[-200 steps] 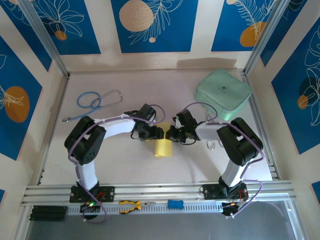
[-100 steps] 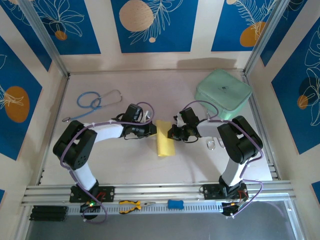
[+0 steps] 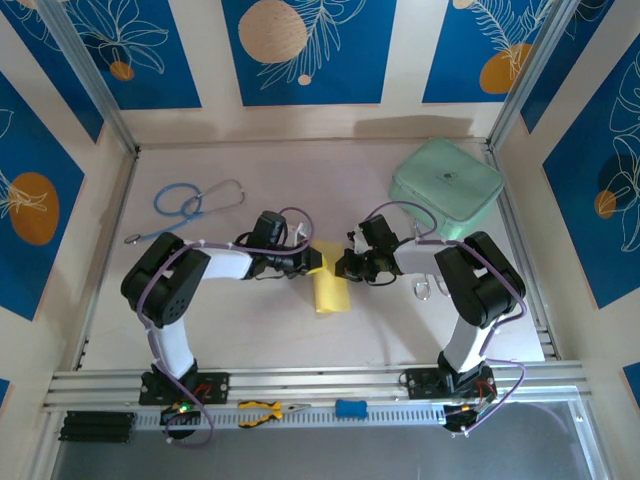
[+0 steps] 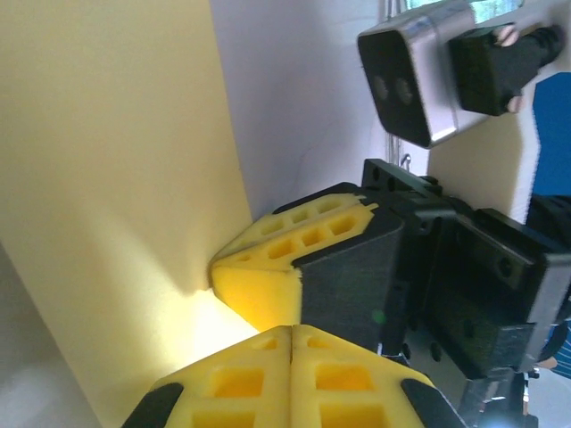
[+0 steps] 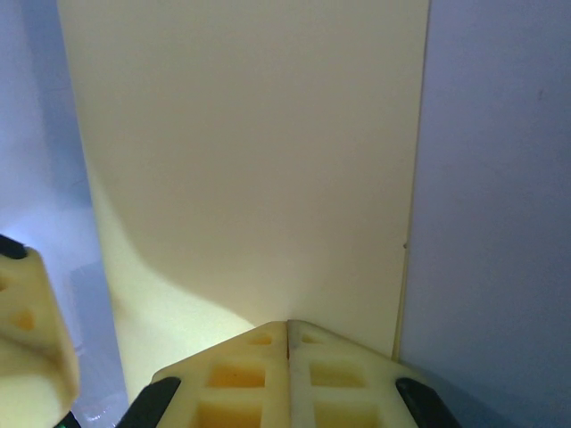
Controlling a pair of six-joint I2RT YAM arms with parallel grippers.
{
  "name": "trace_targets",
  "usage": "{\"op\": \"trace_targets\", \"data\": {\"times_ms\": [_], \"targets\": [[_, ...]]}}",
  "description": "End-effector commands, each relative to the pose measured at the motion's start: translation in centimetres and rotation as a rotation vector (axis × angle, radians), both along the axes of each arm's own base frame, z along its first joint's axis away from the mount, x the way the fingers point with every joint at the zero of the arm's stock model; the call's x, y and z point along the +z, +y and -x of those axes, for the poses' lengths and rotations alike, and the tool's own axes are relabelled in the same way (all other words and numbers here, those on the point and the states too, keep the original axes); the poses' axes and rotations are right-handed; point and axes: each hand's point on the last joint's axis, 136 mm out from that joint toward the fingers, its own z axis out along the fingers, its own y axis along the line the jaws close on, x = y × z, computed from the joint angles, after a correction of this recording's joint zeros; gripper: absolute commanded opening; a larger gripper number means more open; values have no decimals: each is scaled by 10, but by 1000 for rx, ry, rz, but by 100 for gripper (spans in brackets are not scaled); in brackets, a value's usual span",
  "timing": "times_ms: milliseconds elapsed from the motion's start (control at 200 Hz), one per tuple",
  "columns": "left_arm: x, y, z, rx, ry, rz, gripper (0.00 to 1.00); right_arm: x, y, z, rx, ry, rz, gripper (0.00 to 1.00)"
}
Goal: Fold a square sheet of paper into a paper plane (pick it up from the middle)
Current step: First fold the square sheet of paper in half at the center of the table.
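Note:
The paper's near end (image 3: 333,301) is bulging and my left gripper's fingers are crowding my right gripper. My left gripper should move back and press along the paper's nearer side edge (image 3: 315,293).
The pale-yellow sheet of paper (image 3: 330,290) lies folded into a narrow strip on the table between the two arms. My left gripper (image 3: 316,263) is shut, its tips at the strip's far left edge. My right gripper (image 3: 344,266) is shut at the far right edge, facing the left one. In the left wrist view the paper (image 4: 107,178) lies to the left of my shut left gripper (image 4: 293,328), with the right gripper's fingers (image 4: 285,236) on its edge. In the right wrist view my right gripper (image 5: 287,323) rests its tips on the paper (image 5: 250,160). The paper plane is not yet made.
A mint-green case (image 3: 446,188) sits at the back right, close behind the right arm. A blue stethoscope (image 3: 190,205) lies at the back left. Yellow-handled pliers (image 3: 262,410) and a small blue object (image 3: 350,408) rest on the front rail.
My left gripper has shut, drawn back to the left and returned to the paper's edge. More of the strip shows behind the grippers. The right gripper has stayed put.

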Motion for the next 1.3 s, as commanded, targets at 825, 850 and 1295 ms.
{"op": "trace_targets", "data": {"times_ms": [825,850,1295], "targets": [[-12,24,18,-33,-30,-184,0,-35,-25,28,-56,126,120,0],[-7,22,18,-33,-35,-175,0,-35,-25,27,-58,125,119,0],[-31,14,42,-58,70,-181,0,-37,-24,27,-58,126,117,0]]}}
